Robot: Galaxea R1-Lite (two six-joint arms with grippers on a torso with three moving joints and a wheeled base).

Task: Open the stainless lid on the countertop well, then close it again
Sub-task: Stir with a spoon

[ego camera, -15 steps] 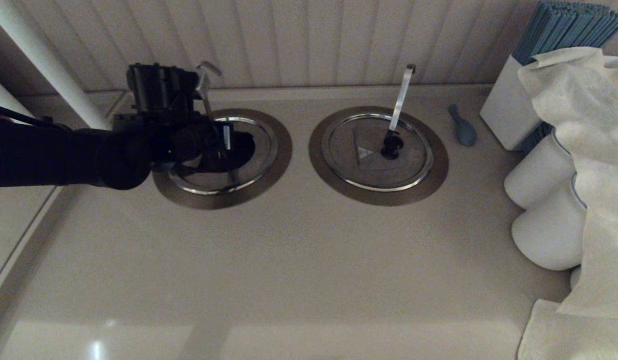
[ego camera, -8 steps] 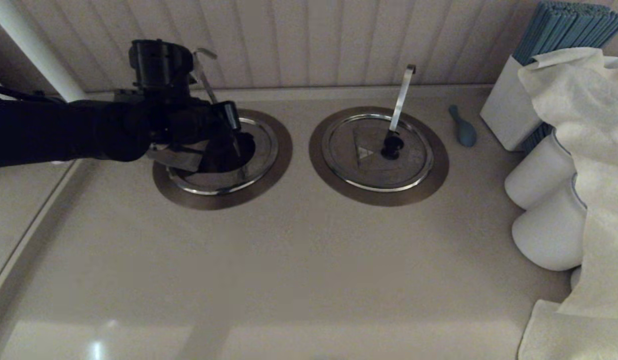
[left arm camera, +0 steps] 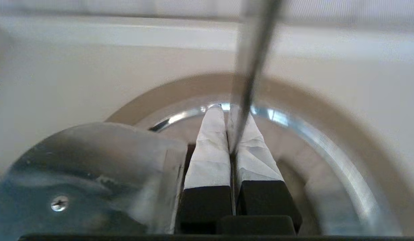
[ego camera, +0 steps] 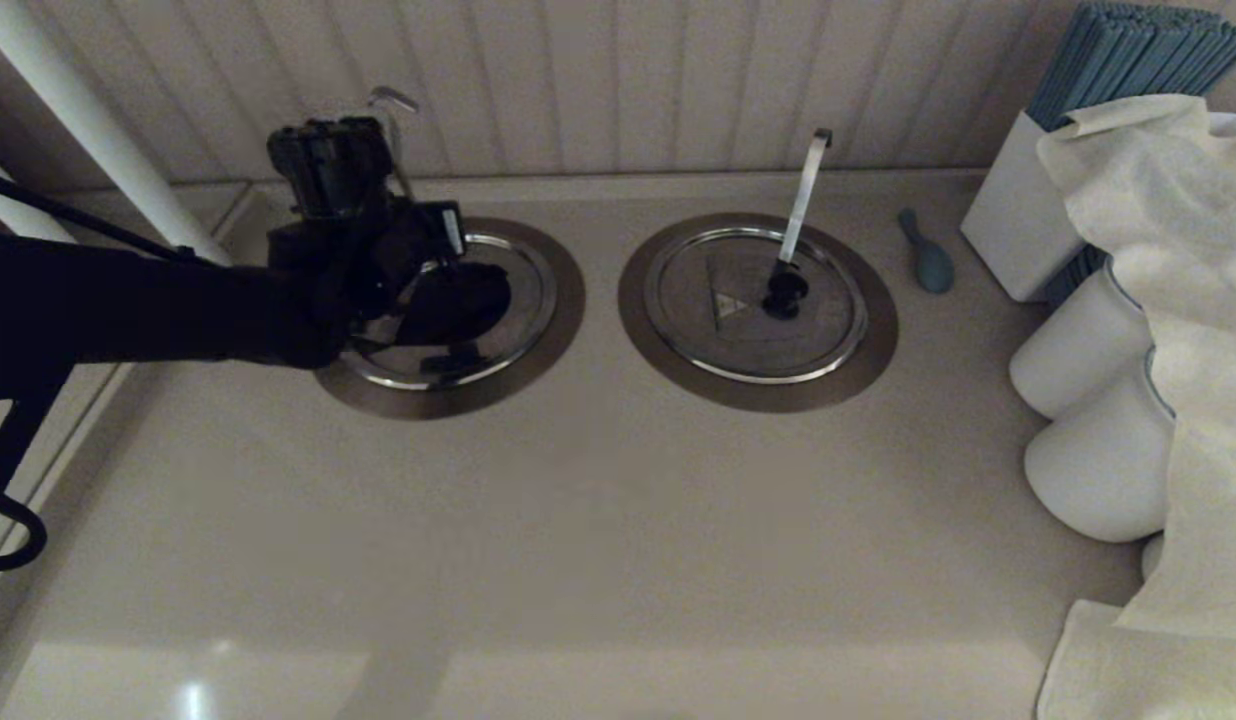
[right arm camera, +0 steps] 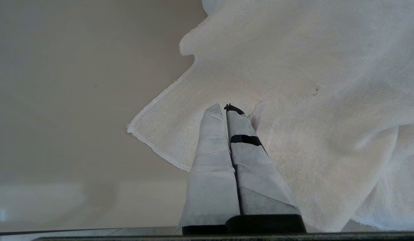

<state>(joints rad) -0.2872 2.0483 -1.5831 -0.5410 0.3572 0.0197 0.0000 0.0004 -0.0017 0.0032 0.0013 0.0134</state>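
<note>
My left gripper should move the grey hooked rod [ego camera: 394, 142] to the opening's far edge [ego camera: 502, 290] before it closes the raised flap, because the rod is leaning toward that flap.
The stainless lid [ego camera: 513, 335] lies in the left countertop well, inside its brushed collar ring [ego camera: 570, 300]. A dark opening [ego camera: 468, 295] shows beside my left gripper [ego camera: 430, 285], which hangs over the lid's left half. In the left wrist view that gripper [left arm camera: 228, 110] is shut, with the thin grey hooked rod [left arm camera: 254, 50] running down between its fingers. A steel flap [left arm camera: 93, 160] stands raised beside them. The rod's hook [ego camera: 390, 98] rises behind the wrist. The lid's knob is hidden. My right gripper [right arm camera: 225, 107] is shut and empty over a white cloth, outside the head view.
The twin lid [ego camera: 718, 340] with a pale strip handle [ego camera: 803, 190] lies to the right. A blue spoon [ego camera: 928, 260], a white box of blue straws [ego camera: 1018, 230], white cups [ego camera: 1078, 365] and a draped cloth [ego camera: 1178, 300] crowd the right side. The panelled wall stands just behind the wells.
Half a second ago the lid was in the well with the left arm slightly farther back. Now the arm has come slightly toward the front and moved sideways and the lid still sits in its ring.
</note>
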